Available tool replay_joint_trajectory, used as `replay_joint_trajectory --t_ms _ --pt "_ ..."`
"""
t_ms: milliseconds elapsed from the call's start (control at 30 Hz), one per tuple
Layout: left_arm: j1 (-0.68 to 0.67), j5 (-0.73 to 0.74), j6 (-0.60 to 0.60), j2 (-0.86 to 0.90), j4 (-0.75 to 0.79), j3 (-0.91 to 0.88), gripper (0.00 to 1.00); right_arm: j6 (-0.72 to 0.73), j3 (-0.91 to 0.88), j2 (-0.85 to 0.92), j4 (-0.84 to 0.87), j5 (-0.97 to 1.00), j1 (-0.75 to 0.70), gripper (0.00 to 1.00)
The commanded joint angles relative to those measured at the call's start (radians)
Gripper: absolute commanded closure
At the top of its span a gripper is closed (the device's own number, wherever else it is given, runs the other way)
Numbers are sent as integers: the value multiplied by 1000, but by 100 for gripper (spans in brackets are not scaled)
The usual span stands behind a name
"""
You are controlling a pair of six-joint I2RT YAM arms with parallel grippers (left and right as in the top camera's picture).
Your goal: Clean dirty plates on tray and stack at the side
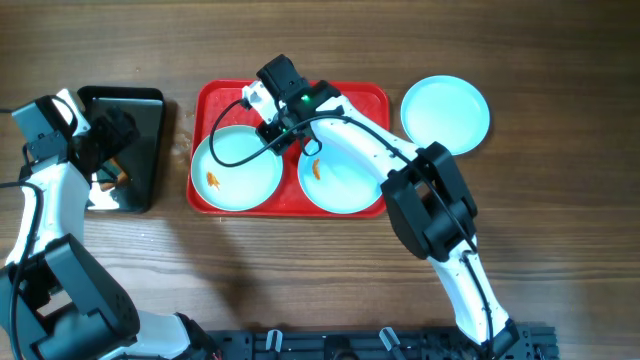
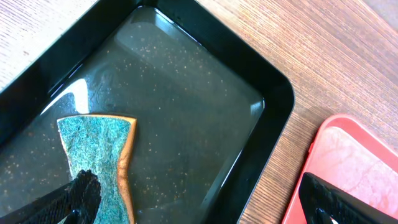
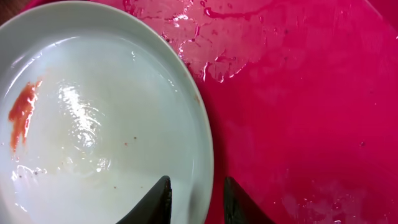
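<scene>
The sponge lies (image 2: 94,146) under one finger of my left gripper. I should move that gripper over until both fingers are around the sponge (image 2: 113,180), one on each side, before I lift the sponge.
The red tray (image 1: 350,95) holds two pale-blue plates, each with an orange smear: a left plate (image 1: 240,165) and a right plate (image 1: 345,185). A third plate (image 1: 446,112) lies on the table to the right of the tray. My right gripper (image 1: 273,130) is at the left plate's upper right rim. In the right wrist view its fingers (image 3: 196,199) straddle the rim of the plate (image 3: 93,124), one over the plate and one over the wet tray (image 3: 298,112), with a gap showing. My left gripper (image 1: 108,140) (image 2: 205,205) is wide open over the black tray, one finger above the sponge (image 2: 96,149).
The black tray (image 1: 150,110) (image 2: 205,81) with shallow water stands left of the red tray, a strip of wooden table (image 2: 323,68) between them. The right arm reaches across the red tray over the right plate.
</scene>
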Motion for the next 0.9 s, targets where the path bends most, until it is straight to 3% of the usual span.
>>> replay_joint_trajectory --t_ms 0,100,167,300,333,367,467,533,600,667,700,800,867 --pt "6 13 -9 -14 -3 2 0 36 14 74 -10 8 5 72" --pt "6 13 -9 -14 -3 2 0 59 14 101 -10 9 5 73" --pt "6 13 -9 -14 -3 2 0 94 15 101 -5 13 6 96" --pt "6 13 -9 -14 -11 2 4 264 15 101 -21 129 11 96" --pt "6 13 -9 -14 -11 2 9 324 15 101 -34 131 13 96" --pt "6 13 -9 -14 -15 2 20 386 15 101 -56 130 17 96" --pt "6 13 -9 -14 -37 2 63 534 15 101 -121 131 29 96" --pt "6 13 -9 -13 -43 2 62 637 15 101 -171 132 29 96" --pt "6 11 -9 -13 -44 2 48 673 15 101 -201 138 29 96" --pt "6 3 -8 -13 -44 2 48 729 15 101 -224 201 27 96" --pt "6 4 -3 -13 -43 2 26 728 15 101 -222 214 27 96" --pt "6 -2 114 -13 -44 2 27 623 15 101 -216 217 27 96" --pt "6 -112 172 3 -45 2 27 600 15 101 -223 216 23 96"
